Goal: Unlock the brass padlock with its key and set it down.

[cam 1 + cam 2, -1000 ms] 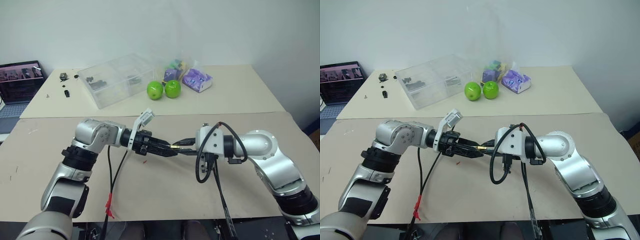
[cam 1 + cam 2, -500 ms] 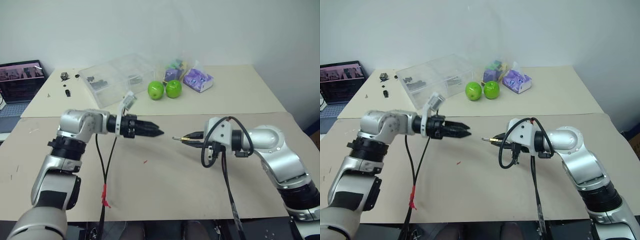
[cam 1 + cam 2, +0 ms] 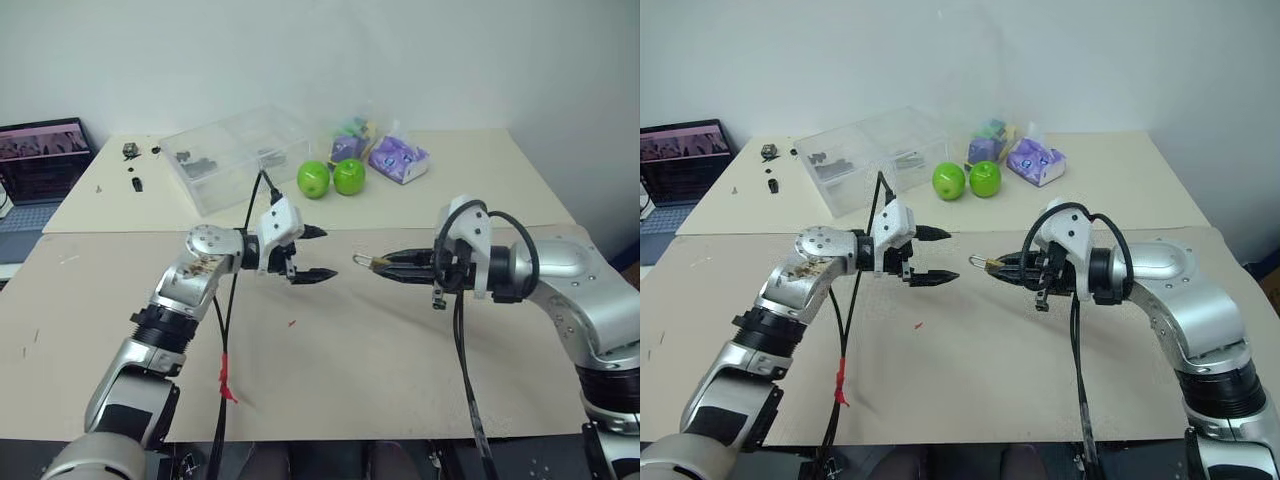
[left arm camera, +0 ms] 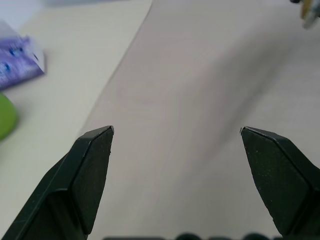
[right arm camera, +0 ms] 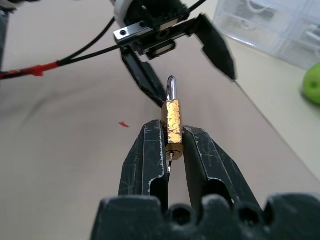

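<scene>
The padlock's shackle (image 4: 311,19) is out of line with my left gripper's open fingers, which point past it. I should turn my left gripper, close it, and move its fingers to the shackle's loop (image 3: 362,260).
My right gripper (image 5: 171,131) is shut on the brass padlock (image 5: 171,120), held above the brown table mat with its silvery shackle (image 5: 171,87) pointing at my left gripper. A thin silvery key (image 5: 170,159) pokes out of the padlock's bottom end, between the fingers. In the left eye view the padlock (image 3: 366,261) sits at the tip of the right gripper (image 3: 378,264). My left gripper (image 3: 328,252) faces it a short gap away, open, one finger above the other, with nothing between them. The left wrist view shows that gripper (image 4: 176,130) open over bare mat.
Farther back on the table stand a clear plastic box (image 3: 230,155), two green apples (image 3: 313,179), purple packets (image 3: 398,158) and small dark parts (image 3: 133,184). A laptop (image 3: 40,160) sits at the far left. A small red speck (image 3: 291,322) lies on the mat (image 3: 330,380).
The two grippers, whose tips met a second ago, have drawn apart. My left wrist has rolled, so its open fingers now stand one above the other. The right gripper still holds the padlock.
</scene>
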Robot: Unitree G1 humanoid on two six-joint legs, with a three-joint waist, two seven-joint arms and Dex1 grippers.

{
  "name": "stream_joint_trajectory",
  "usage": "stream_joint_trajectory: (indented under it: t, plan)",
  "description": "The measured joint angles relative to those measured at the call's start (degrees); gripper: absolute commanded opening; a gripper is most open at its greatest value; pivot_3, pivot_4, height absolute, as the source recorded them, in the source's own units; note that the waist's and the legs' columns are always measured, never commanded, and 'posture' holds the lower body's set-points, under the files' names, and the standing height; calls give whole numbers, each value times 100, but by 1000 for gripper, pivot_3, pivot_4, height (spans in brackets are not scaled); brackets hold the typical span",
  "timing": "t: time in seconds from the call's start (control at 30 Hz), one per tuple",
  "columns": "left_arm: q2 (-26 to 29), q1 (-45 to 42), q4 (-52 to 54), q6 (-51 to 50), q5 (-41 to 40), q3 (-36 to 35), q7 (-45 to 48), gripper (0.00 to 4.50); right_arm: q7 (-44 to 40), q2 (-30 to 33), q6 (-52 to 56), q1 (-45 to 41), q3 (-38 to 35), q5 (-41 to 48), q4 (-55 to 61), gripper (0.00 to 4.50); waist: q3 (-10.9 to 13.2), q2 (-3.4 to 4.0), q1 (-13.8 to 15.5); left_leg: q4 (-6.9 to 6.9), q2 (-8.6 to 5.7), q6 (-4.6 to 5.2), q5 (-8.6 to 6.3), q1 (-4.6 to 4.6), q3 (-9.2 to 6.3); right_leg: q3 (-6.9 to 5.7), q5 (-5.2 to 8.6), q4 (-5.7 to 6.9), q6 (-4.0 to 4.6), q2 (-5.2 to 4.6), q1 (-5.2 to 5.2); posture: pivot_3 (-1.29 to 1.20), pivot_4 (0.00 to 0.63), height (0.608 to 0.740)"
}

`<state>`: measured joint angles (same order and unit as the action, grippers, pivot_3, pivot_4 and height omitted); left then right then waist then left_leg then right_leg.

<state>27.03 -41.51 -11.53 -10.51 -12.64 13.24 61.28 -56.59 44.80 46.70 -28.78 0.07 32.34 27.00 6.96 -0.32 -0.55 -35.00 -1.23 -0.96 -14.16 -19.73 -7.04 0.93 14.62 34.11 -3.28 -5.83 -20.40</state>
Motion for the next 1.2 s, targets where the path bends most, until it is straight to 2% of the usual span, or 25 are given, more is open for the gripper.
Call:
stream_joint_trajectory:
  t: [0.17,0.53,0.57,0.97,1.07,1.2]
  plan:
    - [-294,130,189,-396,-218,-89,-101,4319,201,10,526,-313,-166,512,140,160,0,0,-24,0,2,7,-3,1,-1,-1,-1,1,-3,5,-2,0,150,740]
    - [-351,296,847,-1468,-609,-191,-230,4319,277,98,590,-351,-80,540,64,160,0,1,-31,-4,2,7,-4,2,-1,-1,-1,3,-4,6,-2,0,150,740]
    - [-348,316,867,-1506,-621,-192,-229,4423,273,123,579,-337,-69,526,62,160,0,1,-30,-4,2,7,-3,2,-1,0,-1,3,-4,6,-2,0,150,740]
    - [-261,328,1022,-2052,-830,-197,-136,4423,271,176,462,-310,-37,444,55,160,0,1,-30,-3,2,7,-3,2,-1,-1,-1,2,-4,6,-2,0,150,740]
    - [-258,320,1086,-2247,-1021,-248,-57,3746,270,188,463,-331,-36,444,54,160,0,0,-30,-3,2,7,-3,2,-1,-1,-1,2,-5,6,-2,0,150,740]
    - [-233,290,1079,-2321,-1031,-256,9,2271,260,211,463,-400,-34,444,51,160,0,1,-30,-3,3,6,-3,3,-1,-1,-1,2,-4,6,-2,0,150,740]
